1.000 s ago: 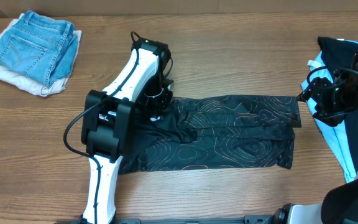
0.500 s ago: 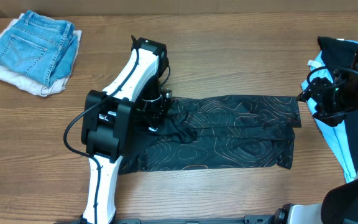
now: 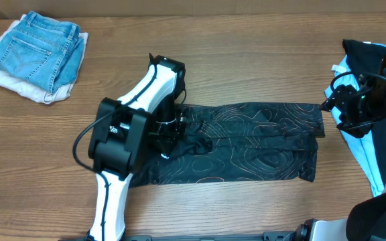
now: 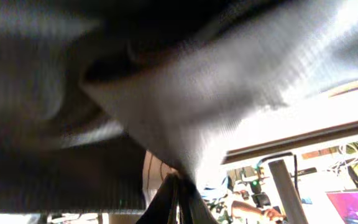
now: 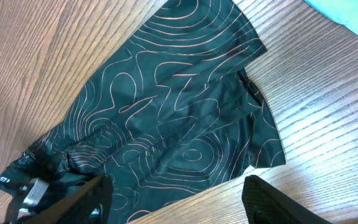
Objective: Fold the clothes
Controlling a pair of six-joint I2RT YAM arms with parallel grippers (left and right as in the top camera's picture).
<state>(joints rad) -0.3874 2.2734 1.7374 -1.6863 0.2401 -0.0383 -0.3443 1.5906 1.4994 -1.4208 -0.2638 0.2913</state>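
My left gripper should draw the cloth left over the open wood (image 3: pixel 87 173) and spread it before folding, because the jersey's end (image 3: pixel 191 142) is bunched up under my left gripper.
The clothes (image 3: pixel 253 144), a black jersey with thin orange contour lines, lie as a long folded strip across the middle of the table. My left gripper (image 3: pixel 169 136) is down on the strip's left part, where the fabric is bunched and wrinkled. In the left wrist view its fingers (image 4: pixel 178 200) are pressed together with blurred dark cloth rising from them and filling most of the frame. My right gripper (image 3: pixel 328 106) hovers open just off the strip's right end. In the right wrist view the jersey (image 5: pixel 166 112) spreads out ahead of its wide-apart fingers (image 5: pixel 272 199).
Blue jeans (image 3: pixel 39 47) lie on a white cloth at the far left corner. A black and light-blue pile of garments (image 3: pixel 362 57) sits at the far right, under the right arm. Bare wood runs along the front and back of the strip.
My left gripper has moved toward the table's front, dragging the jersey's left end with it and bunching the fabric. The right arm has not moved.
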